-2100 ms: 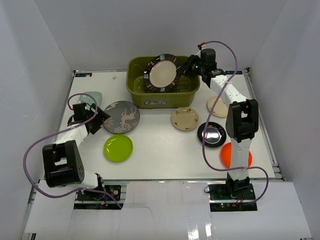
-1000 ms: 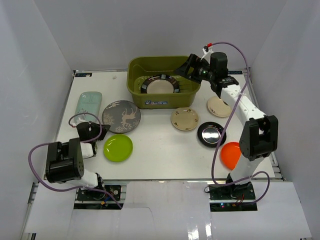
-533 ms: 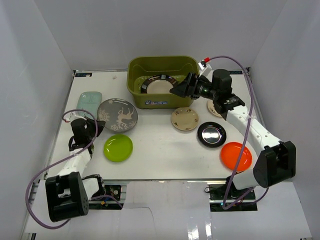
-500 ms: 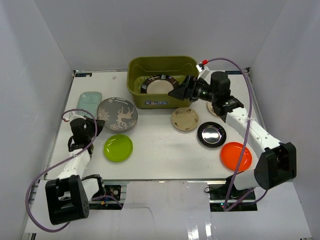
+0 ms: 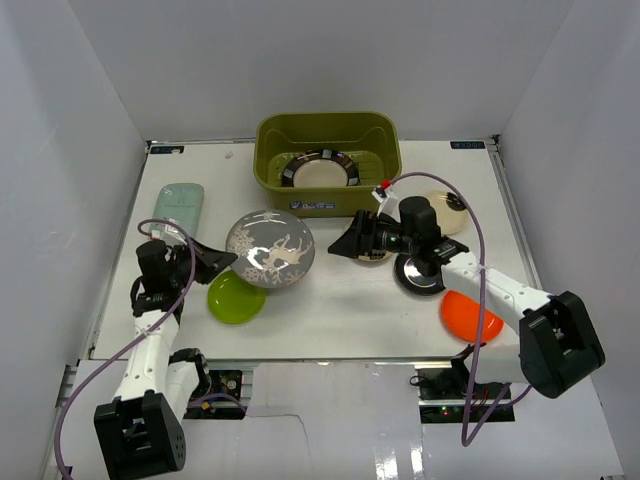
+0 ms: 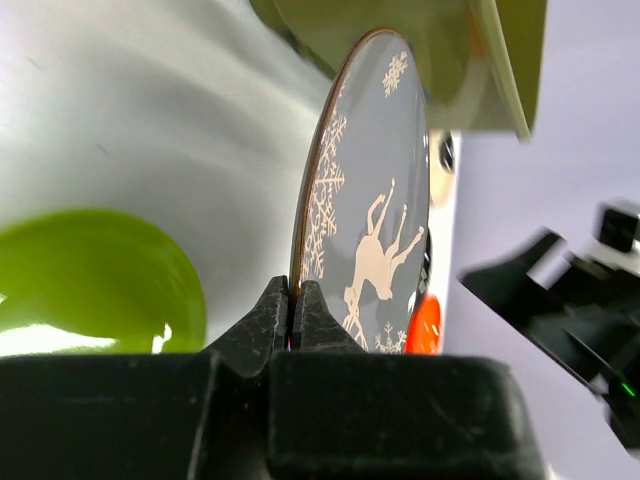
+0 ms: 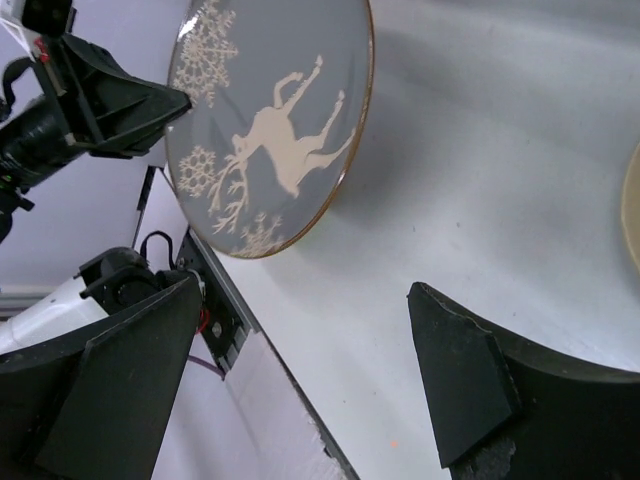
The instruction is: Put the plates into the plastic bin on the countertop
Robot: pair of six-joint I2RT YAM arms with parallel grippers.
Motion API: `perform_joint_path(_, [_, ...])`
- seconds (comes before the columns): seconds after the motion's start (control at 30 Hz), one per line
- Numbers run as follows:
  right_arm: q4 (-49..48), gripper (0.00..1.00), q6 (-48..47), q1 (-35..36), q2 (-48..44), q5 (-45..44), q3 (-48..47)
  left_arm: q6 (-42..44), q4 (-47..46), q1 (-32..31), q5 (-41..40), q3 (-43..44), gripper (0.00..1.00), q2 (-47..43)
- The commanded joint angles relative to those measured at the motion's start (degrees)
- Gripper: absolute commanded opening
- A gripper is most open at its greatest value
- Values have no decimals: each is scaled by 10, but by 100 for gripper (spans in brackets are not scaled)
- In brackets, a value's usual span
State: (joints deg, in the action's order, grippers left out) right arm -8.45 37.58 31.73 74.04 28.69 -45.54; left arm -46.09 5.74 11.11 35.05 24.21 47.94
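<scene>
Next, my right gripper takes hold of the plate's free rim (image 5: 311,246) and lowers the plate into the bin, because my left gripper is holding the grey plate (image 5: 270,248) short of the bin.
My left gripper (image 5: 228,258) is shut on the rim of the grey patterned plate (image 5: 271,250), holding it slightly tilted above the countertop (image 5: 330,300). In the left wrist view the fingertips (image 6: 295,308) pinch that grey plate (image 6: 375,230) at its lower edge. My right gripper (image 5: 347,243) stands open, nothing between its fingers, facing the grey plate (image 7: 265,120) and partly covering a small cream plate (image 5: 378,256). The olive plastic bin (image 5: 392,150) at the back holds the brown-rimmed cream plate (image 5: 321,171).
On the countertop lie a lime green plate (image 5: 233,298), a pale mint rectangular plate (image 5: 180,205), a black plate (image 5: 421,274), an orange plate (image 5: 468,315) and another cream plate (image 5: 447,211). White walls close three sides.
The left gripper has lifted the grey plate off the table and swung it toward the middle. The right arm has drawn back from the bin to low over the small cream plate.
</scene>
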Motion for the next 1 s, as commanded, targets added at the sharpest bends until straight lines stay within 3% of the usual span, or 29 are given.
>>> perform_joint_path(0.0, [-66,90,20,18,10,-9,25,-20,-18,-1,163,13,0,-36])
perform_joint_path(0.27, [-135,90,53,59,77,8,35,1,-19,-36,249,40,0,-18])
perform_joint_path(0.33, [-159,100,70,63,88,11,34,7,-19,-45,253,43,0,-10])
perform_joint_path(0.4, [-185,84,81,64,96,10,39,10,-17,-46,252,48,0,-5])
perform_joint_path(0.43, [-193,71,90,65,97,8,41,16,-13,-46,247,51,0,0])
perform_joint_path(0.47, [-197,40,92,65,98,3,41,18,-13,-46,246,54,0,1])
perform_joint_path(0.53, [-195,17,93,64,90,-15,41,20,-9,-46,241,66,0,10])
perform_joint_path(0.57, [-193,8,94,64,85,-22,38,25,2,-46,221,80,15,14])
perform_joint_path(0.63, [-191,8,94,64,61,-42,30,41,22,-46,192,103,32,28])
perform_joint_path(0.67, [-186,8,87,64,53,-47,21,59,31,-46,155,116,46,34])
perform_joint_path(0.73, [-153,8,74,56,34,-56,-21,71,58,-46,103,152,53,51])
perform_joint_path(0.87, [-117,8,60,23,24,-36,-110,67,75,-46,-81,187,66,76])
perform_joint_path(0.97, [-90,8,54,-17,49,-16,-200,50,61,-37,-149,190,79,97])
